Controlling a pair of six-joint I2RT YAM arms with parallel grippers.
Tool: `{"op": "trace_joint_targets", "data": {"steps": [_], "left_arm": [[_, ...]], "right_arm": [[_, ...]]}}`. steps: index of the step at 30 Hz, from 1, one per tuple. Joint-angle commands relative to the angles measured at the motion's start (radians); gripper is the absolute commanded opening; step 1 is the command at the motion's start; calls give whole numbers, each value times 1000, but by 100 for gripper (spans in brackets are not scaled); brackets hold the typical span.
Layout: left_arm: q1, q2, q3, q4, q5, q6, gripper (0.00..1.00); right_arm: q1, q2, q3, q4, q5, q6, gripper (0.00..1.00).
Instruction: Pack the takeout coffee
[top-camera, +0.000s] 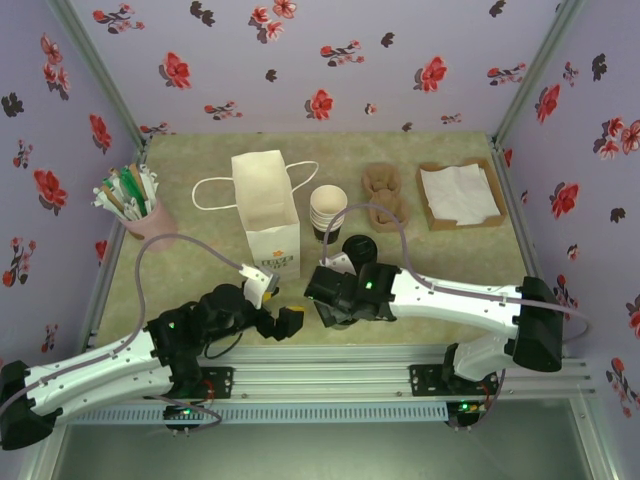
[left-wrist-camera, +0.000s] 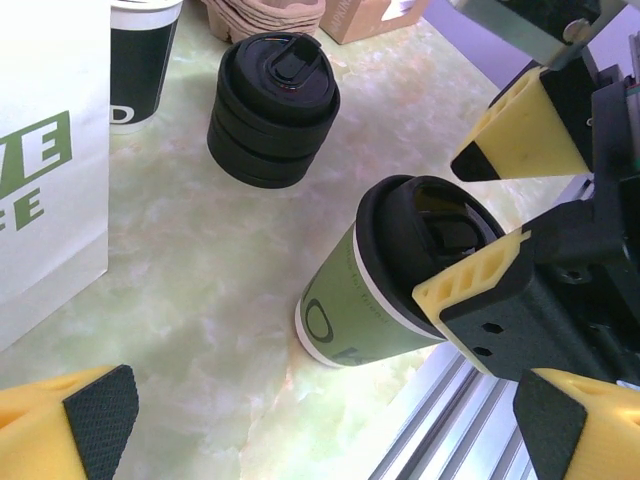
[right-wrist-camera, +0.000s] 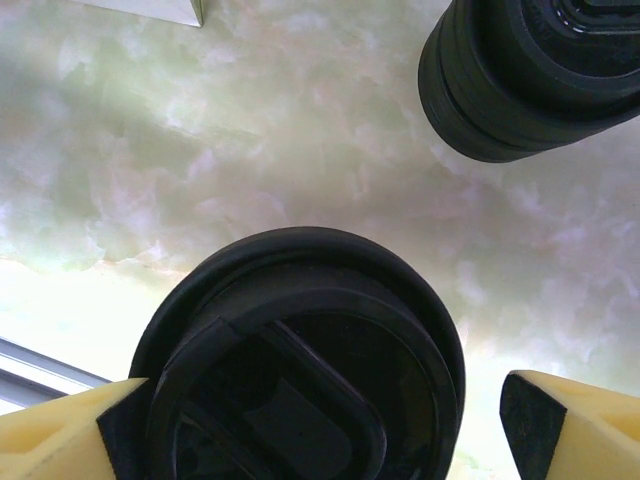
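Note:
The lid sits shallow on the cup's rim (left-wrist-camera: 376, 288), and my right gripper straddles the lid. That gripper should back aside so my left gripper, still open, can close and then press the lid down (left-wrist-camera: 443, 222).
The takeout coffee (left-wrist-camera: 365, 300) is a small green-walled paper cup with a black lid (right-wrist-camera: 300, 350). It stands on the table near the front rail. My right gripper (right-wrist-camera: 320, 420) is open and straddles the lid. Its left pad (right-wrist-camera: 115, 435) rests against the lid rim and its right pad (right-wrist-camera: 525, 420) stands off with a gap. In the left wrist view the same yellow fingers (left-wrist-camera: 520, 135) flank the lid. My left gripper (left-wrist-camera: 325, 425) is open just left of the cup, with nothing between its pads. The white paper bag (top-camera: 265, 215) stands upright behind both grippers.
A stack of black lids (left-wrist-camera: 270, 110) sits just behind the cup, and a stack of nested cups (top-camera: 327, 210) stands right of the bag. Cardboard cup carriers (top-camera: 383, 190) and a napkin tray (top-camera: 460, 195) are at the back right. A pink holder of stirrers (top-camera: 135, 205) is at the left.

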Motion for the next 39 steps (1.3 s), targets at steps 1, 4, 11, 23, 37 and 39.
{"op": "trace_joint_targets", "data": {"steps": [1,4,11,23,37,39], "left_arm": [[9,1,27,6,-15,-11,100],[11,3,29,4,-15,-13,99],[15,3,31,-7,-16,-20,100],[15,35,147,-144,-14,-48,69],[-89,283,390,-263,-21,-103,32],[-95,316,401,-260,-21,-105,33]], "right_arm": [[-4,9,29,-34,31,-25,93],[-12,11,31,-32,28,-30,94],[-12,-2,48,-22,18,-37,93],[-12,-159,2,-48,23,64,86],[-27,-554,-362,236,-110,310,2],[-27,-571,-398,246,-115,338,1]]}}
